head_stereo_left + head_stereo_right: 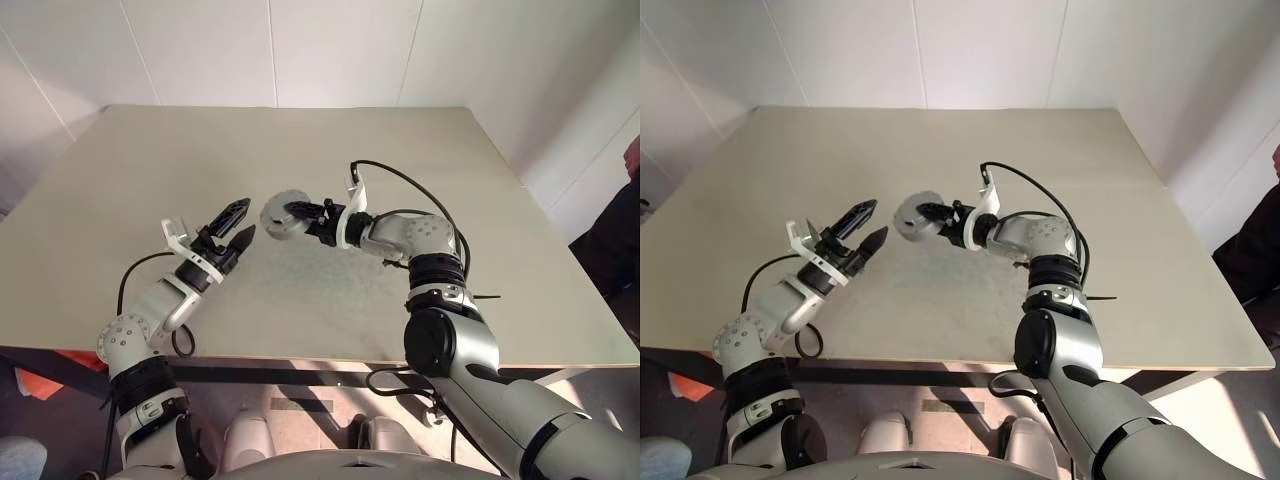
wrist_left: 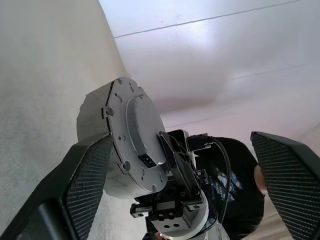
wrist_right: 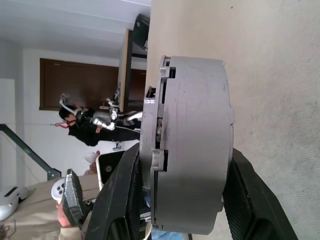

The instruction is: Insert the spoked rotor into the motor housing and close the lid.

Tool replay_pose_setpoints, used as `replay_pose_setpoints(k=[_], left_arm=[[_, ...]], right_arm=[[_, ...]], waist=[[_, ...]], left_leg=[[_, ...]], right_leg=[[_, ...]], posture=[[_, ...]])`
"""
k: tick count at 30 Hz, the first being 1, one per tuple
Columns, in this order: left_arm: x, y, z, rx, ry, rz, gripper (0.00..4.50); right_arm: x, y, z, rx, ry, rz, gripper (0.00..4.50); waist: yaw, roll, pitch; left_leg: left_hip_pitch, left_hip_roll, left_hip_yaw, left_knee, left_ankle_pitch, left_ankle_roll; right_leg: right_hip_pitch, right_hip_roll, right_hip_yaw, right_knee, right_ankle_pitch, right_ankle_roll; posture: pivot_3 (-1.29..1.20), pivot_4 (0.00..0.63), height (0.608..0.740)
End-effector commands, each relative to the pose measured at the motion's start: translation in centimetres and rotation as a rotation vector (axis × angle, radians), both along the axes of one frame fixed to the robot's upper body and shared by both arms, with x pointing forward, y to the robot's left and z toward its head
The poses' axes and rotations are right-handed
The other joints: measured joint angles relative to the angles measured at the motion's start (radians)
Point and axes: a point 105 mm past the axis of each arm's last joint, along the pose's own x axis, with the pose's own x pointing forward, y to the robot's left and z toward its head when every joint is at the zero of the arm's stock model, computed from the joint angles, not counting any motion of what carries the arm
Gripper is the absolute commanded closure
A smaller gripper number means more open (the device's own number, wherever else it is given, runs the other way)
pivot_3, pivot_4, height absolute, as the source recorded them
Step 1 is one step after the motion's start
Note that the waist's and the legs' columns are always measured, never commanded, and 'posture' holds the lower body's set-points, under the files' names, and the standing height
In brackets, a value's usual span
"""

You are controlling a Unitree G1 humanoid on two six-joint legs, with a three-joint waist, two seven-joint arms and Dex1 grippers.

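Note:
Next, I turn my open left gripper square to the housing's free rim (image 1: pixel 268 216) first, because the motor housing's flat side (image 2: pixel 131 132) slants toward that gripper. Then it can take the housing over.
The motor housing (image 1: pixel 281 214), a round silver-grey puck, is held roughly flat, one face up, above the middle of the table (image 1: pixel 300 140). My right gripper (image 1: pixel 298 212) is shut on it, one black finger on each flat face. In the right wrist view a thinner notched disc, the lid (image 3: pixel 151 125), sits against one face of the housing (image 3: pixel 192 140). The spoked rotor is hidden. My left gripper (image 1: pixel 249 217) is open just left of the housing, its fingers (image 2: pixel 87 175) apart and touching nothing; the housing (image 2: pixel 127 135) shows between them.
The beige table has its front edge (image 1: pixel 300 358) close below both arms. A person in dark clothes (image 1: pixel 612 245) stands off the table's right side, and a person (image 3: pixel 82 130) stands in the room beyond.

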Motion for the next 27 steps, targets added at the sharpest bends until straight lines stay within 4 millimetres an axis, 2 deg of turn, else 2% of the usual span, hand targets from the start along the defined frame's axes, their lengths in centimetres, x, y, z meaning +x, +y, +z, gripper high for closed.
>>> replay_pose_setpoints(k=[1, 10, 19, 25, 27], left_arm=[[-0.2, -0.3, 0.7, -0.023, -0.021, -0.027, 0.02], [0.2, -0.8, 0.1, -0.046, 0.009, -0.044, 0.02], [1.1, -1.3, 0.7, -0.091, -0.017, -0.043, 0.02], [1.5, -1.6, 0.9, -0.083, -0.028, -0.045, 0.02], [1.5, -1.5, 0.8, -0.080, -0.027, -0.043, 0.39]], right_arm=[[0.2, 0.4, 4.0, 0.083, -0.110, 0.013, 2.34], [-0.6, 0.9, 5.5, 0.126, -0.131, 0.059, 2.34], [-1.8, 1.7, 5.2, 0.117, -0.124, 0.104, 2.34], [-1.9, 1.6, 5.0, 0.104, -0.122, 0.095, 2.34], [-1.9, 1.6, 5.0, 0.103, -0.124, 0.093, 2.34]], waist=[[0.000, 0.000, 0.000], [0.000, 0.000, 0.000], [0.001, 0.000, 0.000], [0.001, 0.000, 0.000], [0.001, 0.000, 0.000]], left_leg=[[0.000, 0.000, 0.000, 0.000, 0.000, 0.000], [0.000, 0.000, 0.000, 0.002, 0.000, 0.000], [-0.001, 0.000, 0.000, 0.006, 0.000, 0.000], [-0.002, 0.000, 0.000, 0.012, 0.000, 0.000], [-0.002, 0.001, 0.000, 0.014, 0.000, 0.000]], right_leg=[[0.000, 0.000, 0.000, 0.000, 0.000, 0.000], [0.000, 0.000, 0.000, 0.000, 0.001, 0.001], [0.000, 0.000, 0.001, 0.001, 0.005, 0.004], [0.001, 0.000, 0.002, 0.002, 0.007, 0.003], [0.001, 0.000, 0.002, 0.003, 0.008, 0.003]], posture=[[0.00, 0.000, 0.740], [0.00, 0.000, 0.740], [0.00, 0.000, 0.740], [0.00, 0.000, 0.740], [0.00, 0.000, 0.740]])
